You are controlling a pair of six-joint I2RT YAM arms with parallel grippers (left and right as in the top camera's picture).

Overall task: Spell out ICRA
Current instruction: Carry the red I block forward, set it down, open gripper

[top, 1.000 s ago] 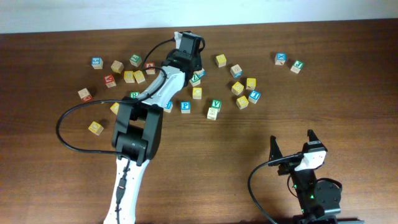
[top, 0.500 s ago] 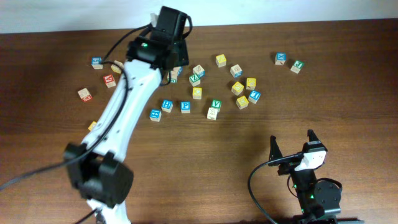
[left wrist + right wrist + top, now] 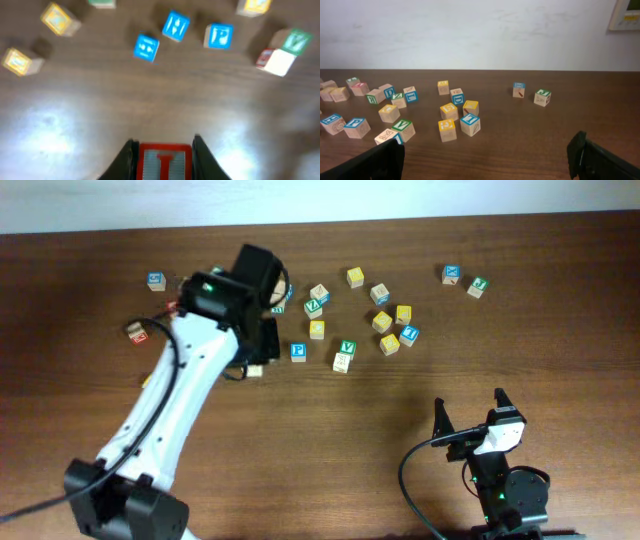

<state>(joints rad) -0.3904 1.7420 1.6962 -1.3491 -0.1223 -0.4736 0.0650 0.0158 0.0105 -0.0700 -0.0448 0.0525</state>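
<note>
The red I (image 3: 164, 165) faces up and open wood (image 3: 272, 418) lies in front of the blue cubes, so my left gripper keeps lowering the I cube until it rests there.
My left gripper (image 3: 164, 162) is shut on the cube with the red-bordered face and red I (image 3: 164, 156) and holds it above bare table. In the overhead view this gripper (image 3: 262, 340) hangs just left of the blue P cube (image 3: 298, 351), and the I cube is hidden under it. The C, R and A cubes cannot be picked out among the scattered cubes; their letters are too small to read. My right gripper (image 3: 470, 412) is open and empty at the front right, its two fingers at the lower corners of the right wrist view (image 3: 485, 160).
Several loose cubes lie across the far half of the table. The blue P cube (image 3: 219, 36), two other blue cubes (image 3: 146, 47) and a green V cube (image 3: 295, 41) lie ahead of the left gripper. Two cubes (image 3: 453, 274) sit apart at the far right.
My left arm has swung back from the far cluster of cubes toward the front and now hangs beside the blue P cube. The right arm has not moved.
</note>
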